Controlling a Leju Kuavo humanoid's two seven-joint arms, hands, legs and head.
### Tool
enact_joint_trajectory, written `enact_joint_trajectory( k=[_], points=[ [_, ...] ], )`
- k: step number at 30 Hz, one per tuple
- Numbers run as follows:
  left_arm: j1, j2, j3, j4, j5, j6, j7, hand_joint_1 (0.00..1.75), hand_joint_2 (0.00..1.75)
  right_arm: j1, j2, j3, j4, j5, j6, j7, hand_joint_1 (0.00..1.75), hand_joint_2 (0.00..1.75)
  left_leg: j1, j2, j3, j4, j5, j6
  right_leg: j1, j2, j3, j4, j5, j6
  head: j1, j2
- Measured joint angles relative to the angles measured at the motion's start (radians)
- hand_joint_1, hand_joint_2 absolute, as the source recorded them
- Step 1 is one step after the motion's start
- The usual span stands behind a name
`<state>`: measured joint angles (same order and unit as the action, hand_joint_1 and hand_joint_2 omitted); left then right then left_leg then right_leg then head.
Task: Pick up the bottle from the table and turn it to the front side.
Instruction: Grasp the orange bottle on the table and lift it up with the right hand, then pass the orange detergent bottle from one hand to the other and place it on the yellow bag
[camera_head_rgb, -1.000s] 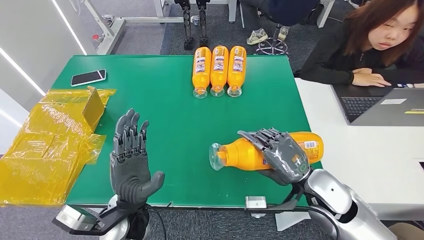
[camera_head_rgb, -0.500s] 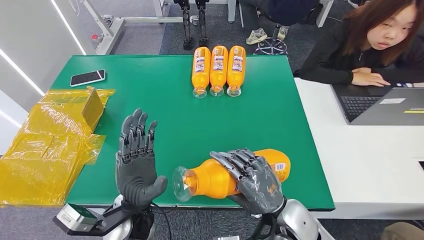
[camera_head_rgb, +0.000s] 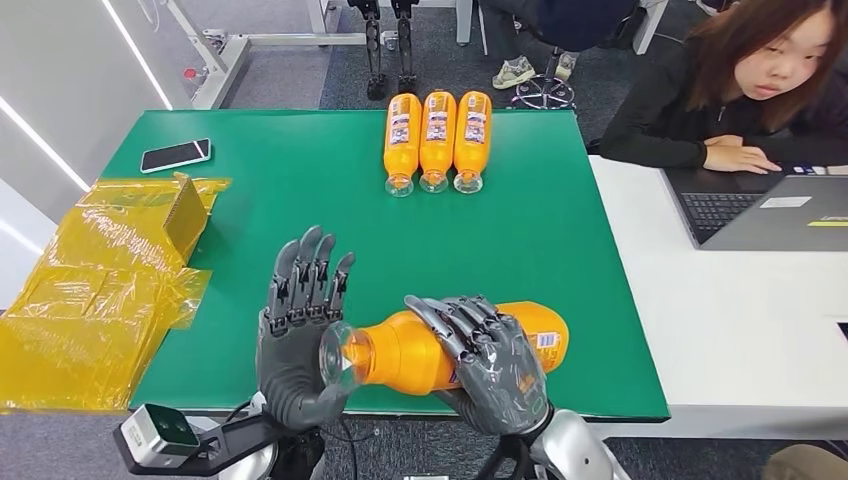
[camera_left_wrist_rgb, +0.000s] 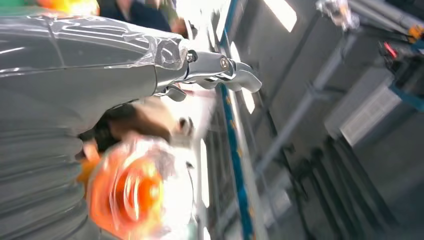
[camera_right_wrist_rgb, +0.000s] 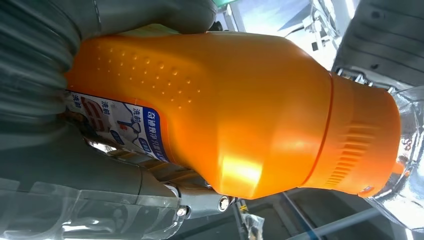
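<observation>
My gripper will turn the orange bottle (camera_head_rgb: 412, 352) over and its hidden large front label will show, because the small barcode patch (camera_head_rgb: 547, 340) is facing up.
An orange bottle (camera_head_rgb: 415, 350) with a clear cap lies on its side in the air over the front edge of the green table (camera_head_rgb: 300, 200). My right hand (camera_head_rgb: 490, 365) grips its body, fingers wrapped over the top. The right wrist view shows the bottle (camera_right_wrist_rgb: 240, 110) close up, with its blue and white label partly turned under. My left hand (camera_head_rgb: 300, 330) stands upright, fingers spread, palm near the bottle's clear cap (camera_head_rgb: 340, 355). In the left wrist view the cap end (camera_left_wrist_rgb: 130, 192) is blurred beside the hand's thumb (camera_left_wrist_rgb: 220, 70).
Three more orange bottles (camera_head_rgb: 437, 135) lie side by side at the table's far edge. Yellow plastic wrapping and a cardboard box (camera_head_rgb: 110, 270) cover the left side, with a phone (camera_head_rgb: 176, 154) beyond. A person (camera_head_rgb: 740, 80) sits at a laptop (camera_head_rgb: 760, 205) on the white table to the right.
My right hand has lifted the bottle off the table and carried it left toward me. My left hand has moved right until its palm is close to the cap.
</observation>
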<state>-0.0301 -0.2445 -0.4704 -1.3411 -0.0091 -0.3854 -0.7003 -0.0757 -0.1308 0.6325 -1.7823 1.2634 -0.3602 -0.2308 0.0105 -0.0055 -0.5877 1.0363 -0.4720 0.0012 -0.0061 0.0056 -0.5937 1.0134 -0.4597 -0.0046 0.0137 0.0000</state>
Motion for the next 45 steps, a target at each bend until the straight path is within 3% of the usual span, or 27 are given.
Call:
enact_joint_trajectory(
  k=[12,18,19,20,22,23,24,37,39,41,43,45],
  points=[
    [-0.029,0.007,-0.07,0.044,0.063,-0.056,0.0,0.0,1.75,-0.004,0.079,-0.01,-0.002,-0.013,0.047,-0.021,1.75,1.75,0.0,0.001,0.0,0.0,0.0,0.0,0.0,0.0,0.0,0.0,0.0,0.0,0.0,0.0],
    [-0.083,0.007,-0.09,0.089,0.094,-0.048,0.0,0.0,1.75,-0.014,0.083,0.029,0.006,-0.078,0.041,-0.012,1.75,1.75,0.0,0.001,0.0,0.0,0.0,0.0,0.0,0.0,0.0,0.0,0.0,0.0,0.0,0.0],
    [-0.093,0.006,-0.093,0.096,0.098,-0.044,0.0,0.1,1.75,-0.015,0.083,0.039,0.009,-0.09,0.039,-0.014,1.75,1.75,0.0,0.001,0.0,0.0,0.0,0.0,0.0,0.0,0.0,0.0,0.0,0.0,0.0,0.0],
    [-0.101,0.006,-0.095,0.103,0.102,-0.041,-0.001,0.31,1.75,-0.017,0.084,0.049,0.013,-0.103,0.037,-0.015,1.75,1.75,0.0,0.001,0.0,0.0,0.0,0.0,0.0,0.0,0.0,0.0,0.0,0.0,0.0,0.0],
    [-0.115,0.004,-0.099,0.115,0.111,-0.037,-0.001,1.15,1.75,-0.021,0.085,0.068,0.021,-0.122,0.032,-0.014,1.75,1.75,0.0,0.001,0.0,0.0,0.0,0.0,0.0,0.0,0.0,0.0,0.0,0.0,0.0,0.0],
    [-0.123,0.003,-0.099,0.121,0.115,-0.036,-0.001,1.49,1.75,-0.025,0.085,0.077,0.024,-0.128,0.031,-0.011,1.75,1.75,0.0,0.001,0.0,0.0,0.0,0.0,0.0,0.0,0.0,0.0,0.0,0.0,0.0,0.0],
    [-0.13,0.003,-0.1,0.126,0.12,-0.035,-0.001,1.72,1.75,-0.028,0.085,0.084,0.028,-0.133,0.029,-0.007,1.75,1.75,0.0,0.001,0.0,0.0,0.0,0.0,0.0,0.0,0.0,0.0,0.0,0.0,0.0,0.0],
    [-0.155,0.003,-0.101,0.148,0.132,0.003,-0.002,1.61,1.75,-0.058,0.084,0.101,0.052,-0.167,0.047,0.009,1.75,1.75,0.0,0.001,0.0,0.0,0.0,0.0,0.0,0.0,0.0,0.0,0.0,0.0,0.0,0.0],
    [-0.156,0.003,-0.101,0.148,0.133,0.011,-0.002,1.61,1.75,-0.063,0.084,0.101,0.055,-0.171,0.054,0.009,1.42,1.75,0.0,0.001,0.0,0.0,0.0,0.0,0.0,0.0,0.0,0.0,0.0,0.0,0.0,0.0],
    [-0.158,0.003,-0.101,0.149,0.132,0.018,-0.002,1.6,1.75,-0.067,0.084,0.101,0.059,-0.174,0.058,0.009,0.55,1.75,0.0,0.001,0.0,0.0,0.0,0.0,0.0,0.0,0.0,0.0,0.0,0.0,0.0,0.0],
    [-0.16,0.003,-0.101,0.15,0.132,0.021,-0.002,1.58,1.75,-0.069,0.084,0.102,0.062,-0.178,0.06,0.008,0.0,1.75,0.0,0.001,0.0,0.0,0.0,0.0,0.0,0.0,0.0,0.0,0.0,0.0,0.0,0.0],
    [-0.164,0.003,-0.101,0.153,0.132,0.022,-0.002,1.59,1.75,-0.069,0.083,0.102,0.065,-0.181,0.06,0.008,0.0,1.75,0.0,0.001,0.0,0.0,0.0,0.0,0.0,0.0,0.0,0.0,0.0,0.0,0.0,0.0]
  ],
)
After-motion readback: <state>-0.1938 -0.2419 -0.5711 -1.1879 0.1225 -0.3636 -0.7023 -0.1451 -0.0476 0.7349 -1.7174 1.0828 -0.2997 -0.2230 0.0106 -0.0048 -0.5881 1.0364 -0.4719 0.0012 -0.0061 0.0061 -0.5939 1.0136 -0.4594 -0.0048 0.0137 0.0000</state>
